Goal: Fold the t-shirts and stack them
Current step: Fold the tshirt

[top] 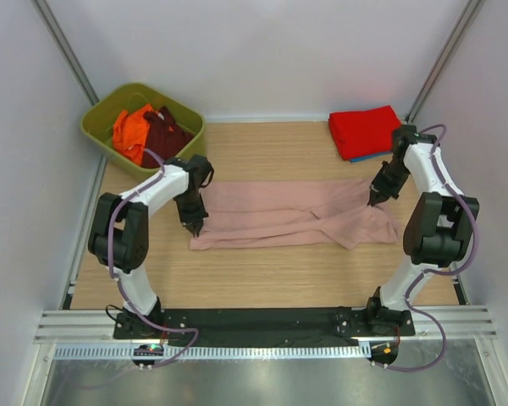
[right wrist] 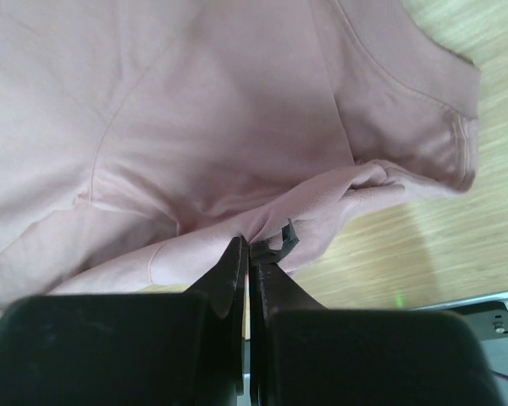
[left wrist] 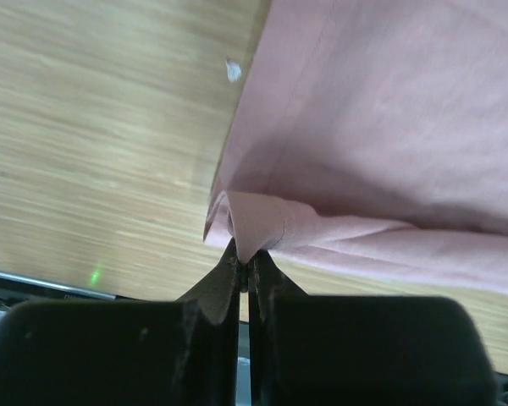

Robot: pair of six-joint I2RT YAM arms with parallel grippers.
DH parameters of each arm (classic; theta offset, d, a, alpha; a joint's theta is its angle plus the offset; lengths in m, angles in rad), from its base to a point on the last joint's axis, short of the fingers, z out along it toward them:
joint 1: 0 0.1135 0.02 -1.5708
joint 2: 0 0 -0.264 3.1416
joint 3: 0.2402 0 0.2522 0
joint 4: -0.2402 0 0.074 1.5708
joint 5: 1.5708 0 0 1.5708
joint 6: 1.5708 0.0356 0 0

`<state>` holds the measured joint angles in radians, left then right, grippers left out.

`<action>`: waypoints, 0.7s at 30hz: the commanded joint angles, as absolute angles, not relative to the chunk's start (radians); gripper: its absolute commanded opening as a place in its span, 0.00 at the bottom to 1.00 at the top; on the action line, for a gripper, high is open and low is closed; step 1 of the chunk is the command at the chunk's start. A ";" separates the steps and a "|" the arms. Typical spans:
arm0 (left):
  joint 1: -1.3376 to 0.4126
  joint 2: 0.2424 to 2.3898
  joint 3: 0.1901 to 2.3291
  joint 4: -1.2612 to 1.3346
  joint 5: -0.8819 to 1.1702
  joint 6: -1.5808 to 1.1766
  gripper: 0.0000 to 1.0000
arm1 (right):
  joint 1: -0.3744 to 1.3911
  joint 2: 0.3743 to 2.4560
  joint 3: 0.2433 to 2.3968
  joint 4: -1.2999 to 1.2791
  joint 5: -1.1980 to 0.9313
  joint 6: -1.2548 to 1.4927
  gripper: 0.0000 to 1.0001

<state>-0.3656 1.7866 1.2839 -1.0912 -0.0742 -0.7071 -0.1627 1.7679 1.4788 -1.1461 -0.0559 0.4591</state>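
Note:
The pinched cloth lines up with the dusty-pink t-shirt's hem edge [left wrist: 229, 159], so my left gripper should go on moving it over the strip [top: 216, 219] until it lies there, and then let go.
The dusty-pink t-shirt [top: 288, 213] lies folded lengthwise into a long strip across the middle of the table. My left gripper [top: 196, 228] is shut on its left hem edge; the left wrist view shows the pinched cloth [left wrist: 256, 228] at my gripper [left wrist: 247, 260]. My right gripper [top: 375, 201] is shut on a fold at the shirt's right end, seen in the right wrist view [right wrist: 251, 245] with cloth [right wrist: 237, 127] bunched there. A folded red t-shirt [top: 364, 129] lies on a blue one [top: 366, 156] at the back right. Orange [top: 129, 128] and maroon [top: 165, 133] tees sit in the bin.
A green bin [top: 101, 135] stands at the back left corner. Grey walls enclose the table on three sides. A black rail [top: 262, 320] with both arm bases runs along the near edge. Bare wood [top: 262, 275] shows in front of the shirt.

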 commanded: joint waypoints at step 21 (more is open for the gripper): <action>-0.256 1.988 1.566 -1.193 -0.103 -0.594 0.00 | -0.161 1.927 1.626 -1.088 -0.074 0.459 0.01</action>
